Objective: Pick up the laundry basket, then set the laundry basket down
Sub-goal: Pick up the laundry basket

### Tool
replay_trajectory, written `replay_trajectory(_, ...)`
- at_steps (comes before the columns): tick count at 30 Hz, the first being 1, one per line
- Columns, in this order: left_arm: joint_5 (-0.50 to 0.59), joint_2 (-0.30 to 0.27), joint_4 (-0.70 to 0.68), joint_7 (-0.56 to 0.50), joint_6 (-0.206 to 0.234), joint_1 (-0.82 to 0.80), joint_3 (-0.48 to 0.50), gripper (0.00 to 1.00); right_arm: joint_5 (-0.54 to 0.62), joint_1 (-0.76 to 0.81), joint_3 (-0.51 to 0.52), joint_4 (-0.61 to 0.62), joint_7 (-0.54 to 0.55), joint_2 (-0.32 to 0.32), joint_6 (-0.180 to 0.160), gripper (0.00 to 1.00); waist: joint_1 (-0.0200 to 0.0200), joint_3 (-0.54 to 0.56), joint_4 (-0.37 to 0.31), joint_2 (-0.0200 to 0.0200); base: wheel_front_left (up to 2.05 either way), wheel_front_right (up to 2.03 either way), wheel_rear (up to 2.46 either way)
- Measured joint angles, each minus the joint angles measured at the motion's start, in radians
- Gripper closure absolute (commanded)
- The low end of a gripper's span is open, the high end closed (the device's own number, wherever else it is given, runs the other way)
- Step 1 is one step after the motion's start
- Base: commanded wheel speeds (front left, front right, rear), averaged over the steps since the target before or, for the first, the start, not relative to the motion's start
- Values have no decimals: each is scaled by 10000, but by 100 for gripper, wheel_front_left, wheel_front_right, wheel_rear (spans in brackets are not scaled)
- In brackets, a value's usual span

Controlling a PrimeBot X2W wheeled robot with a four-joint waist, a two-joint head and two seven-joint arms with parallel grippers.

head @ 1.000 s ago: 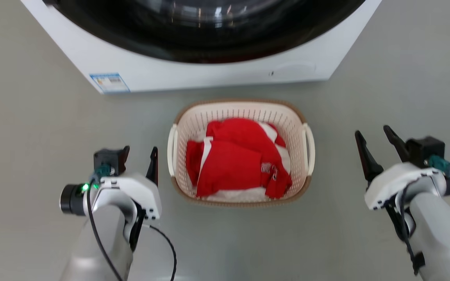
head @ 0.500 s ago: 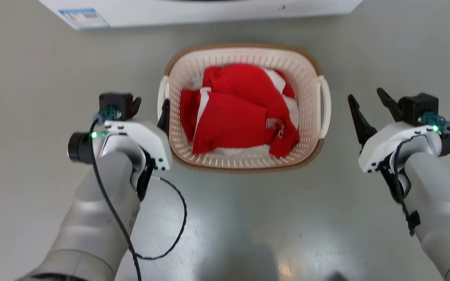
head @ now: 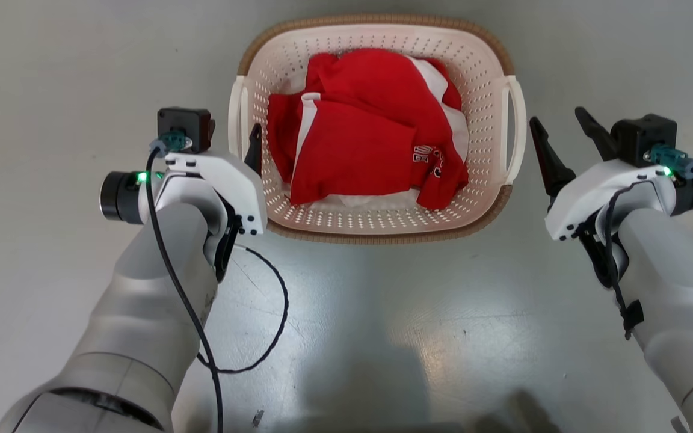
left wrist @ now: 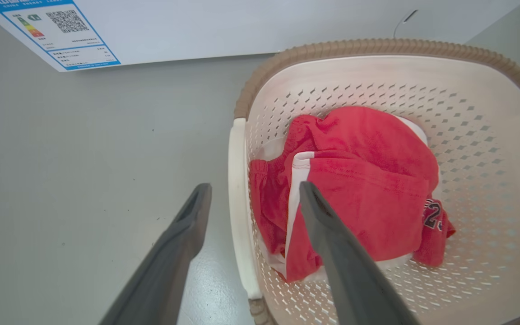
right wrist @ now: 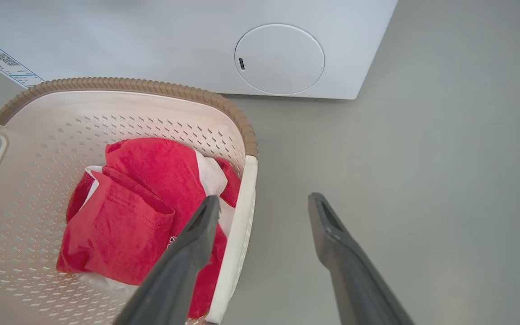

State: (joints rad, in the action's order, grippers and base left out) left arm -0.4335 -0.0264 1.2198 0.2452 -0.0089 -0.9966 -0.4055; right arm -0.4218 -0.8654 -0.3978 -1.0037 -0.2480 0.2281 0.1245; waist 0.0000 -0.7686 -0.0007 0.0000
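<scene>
The red and white garment [head: 369,137] is lying well below the brown rim [head: 387,238]. It will come along and keep its folds when I lift the basket.
The cream perforated laundry basket [head: 382,236] with its brown rim stands on the floor and holds a red and white garment [head: 370,150]. My left gripper [head: 232,135] is open at the basket's left loop handle [head: 237,120]. In the left wrist view its fingers [left wrist: 197,212] straddle that handle [left wrist: 238,180], one outside and one over the garment [left wrist: 368,180]. My right gripper [head: 557,123] is open just right of the right handle [head: 516,126]. In the right wrist view that handle [right wrist: 241,212] lies between the fingers [right wrist: 327,225]; whether either gripper touches is unclear.
The white washing machine [right wrist: 151,36] stands right behind the basket [right wrist: 129,83], with a blue-edged label [left wrist: 52,31] at its lower corner and a round cover [right wrist: 279,59]. A black cable [head: 274,325] loops off my left arm. Grey floor lies to both sides.
The camera has tilted down, so the washing machine left the head view and the basket looms larger. Both open grippers have come down alongside the basket's handles.
</scene>
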Motion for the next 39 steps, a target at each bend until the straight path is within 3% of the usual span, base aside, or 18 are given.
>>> replay_trajectory(39, -1269, 2, 90, -1058, 690, -1546, -2715, 0, -1260, -1325, -644, -744, 0, -173, 0, 0, 0, -1593, 376, 0, 0, 0, 0)
